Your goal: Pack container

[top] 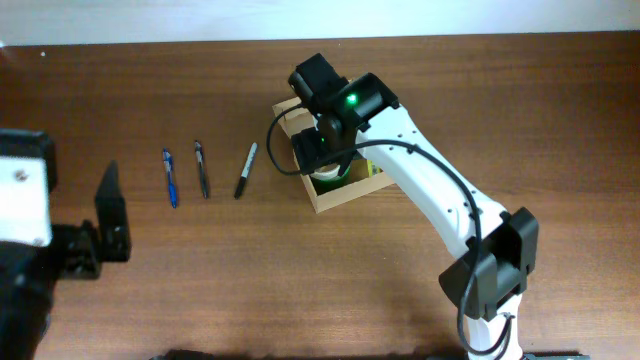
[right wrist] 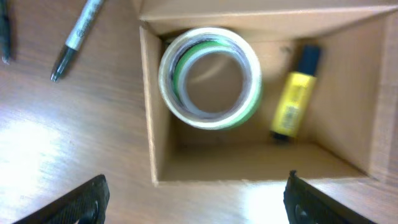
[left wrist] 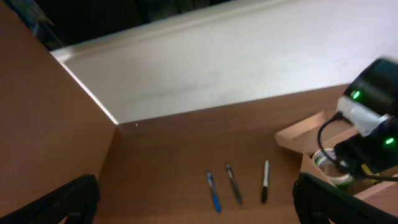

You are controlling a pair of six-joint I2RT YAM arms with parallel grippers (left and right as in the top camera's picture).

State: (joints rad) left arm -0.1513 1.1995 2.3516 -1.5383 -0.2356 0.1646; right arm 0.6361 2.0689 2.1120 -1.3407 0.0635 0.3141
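Observation:
I should move my right gripper away, because the container (top: pixel 357 176) lies crooked under my right arm. My left gripper should meanwhile take hold of the container's near side (top: pixel 338 201) and turn the container straight.
The tan cardboard box (top: pixel 335 195) stands open at the table's middle, mostly under my right arm. In the right wrist view the box (right wrist: pixel 152 124) holds a roll of tape (right wrist: pixel 209 78) and a yellow highlighter (right wrist: pixel 292 102). My right gripper (right wrist: pixel 196 202) hangs open and empty above the box. A blue pen (top: pixel 169 177), a dark pen (top: pixel 201 168) and a black marker (top: pixel 245 170) lie on the table left of the box. My left gripper (top: pixel 100 225) is open and empty at the far left; the pens show between its fingers (left wrist: pixel 196 199).
The box's flap lid (left wrist: pixel 305 127) lies open at the back. A white wall runs behind the table's far edge (left wrist: pixel 186 112). My right arm's base (top: pixel 495 290) stands at the front right.

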